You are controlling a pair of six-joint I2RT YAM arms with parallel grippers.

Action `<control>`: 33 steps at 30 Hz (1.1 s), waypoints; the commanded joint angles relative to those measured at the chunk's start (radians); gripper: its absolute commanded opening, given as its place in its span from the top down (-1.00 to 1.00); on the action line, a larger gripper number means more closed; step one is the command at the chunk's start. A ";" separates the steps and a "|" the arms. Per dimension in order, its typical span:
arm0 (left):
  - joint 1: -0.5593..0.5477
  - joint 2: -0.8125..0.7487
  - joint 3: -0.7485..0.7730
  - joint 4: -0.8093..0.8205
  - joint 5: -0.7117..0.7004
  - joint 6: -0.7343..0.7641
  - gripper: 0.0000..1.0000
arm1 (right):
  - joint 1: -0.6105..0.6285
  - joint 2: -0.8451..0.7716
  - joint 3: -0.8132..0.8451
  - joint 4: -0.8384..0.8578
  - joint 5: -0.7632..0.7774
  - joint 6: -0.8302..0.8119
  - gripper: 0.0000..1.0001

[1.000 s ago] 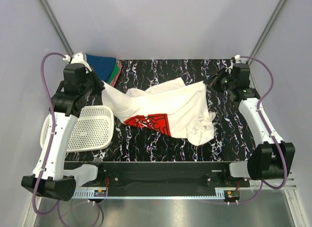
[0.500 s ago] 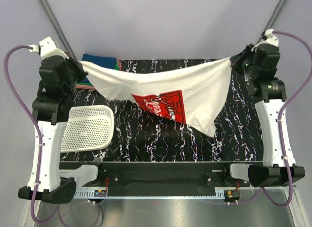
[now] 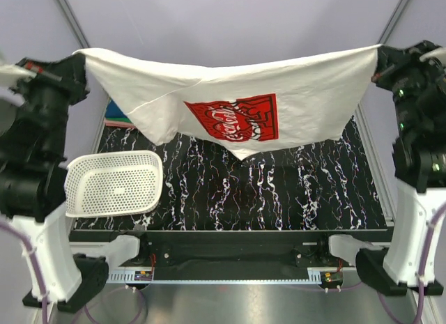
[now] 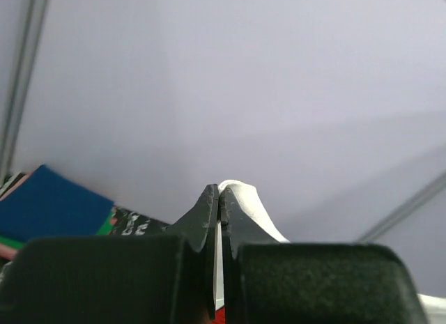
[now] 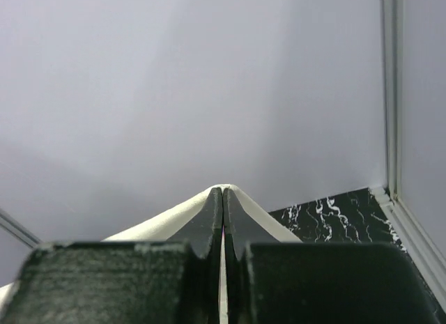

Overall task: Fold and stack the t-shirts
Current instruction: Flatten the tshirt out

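The white t-shirt's lower edge (image 3: 241,152) is hanging unevenly under my grippers, so both grippers need to swing the t-shirt up and then down toward the table's back (image 5: 341,216) to spread it out.
The white t-shirt (image 3: 306,101) with the red chest print (image 3: 233,118) hangs stretched high above the table between my two grippers. My left gripper (image 3: 78,56) is shut on its left corner, and white cloth (image 4: 244,198) shows pinched between the jaws in the left wrist view. My right gripper (image 3: 378,54) is shut on its right corner, with white cloth (image 5: 174,216) over the jaws in the right wrist view. The folded stack of blue, green and pink shirts (image 3: 115,120) lies at the table's back left, mostly hidden by the hanging shirt; it also shows in the left wrist view (image 4: 49,205).
A white mesh basket (image 3: 115,183) sits at the table's left front. The black marbled table (image 3: 279,191) lies below the shirt. Grey walls and metal frame posts (image 3: 70,17) surround the workspace.
Both arms rose and spread apart, lifting the white shirt off the table and pulling it taut. The print now hangs at a slant, skewed in the top camera's view.
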 commanded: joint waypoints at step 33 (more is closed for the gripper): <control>0.008 0.281 0.234 0.274 0.118 0.176 1.00 | -0.006 0.199 0.249 0.022 -0.033 -0.088 1.00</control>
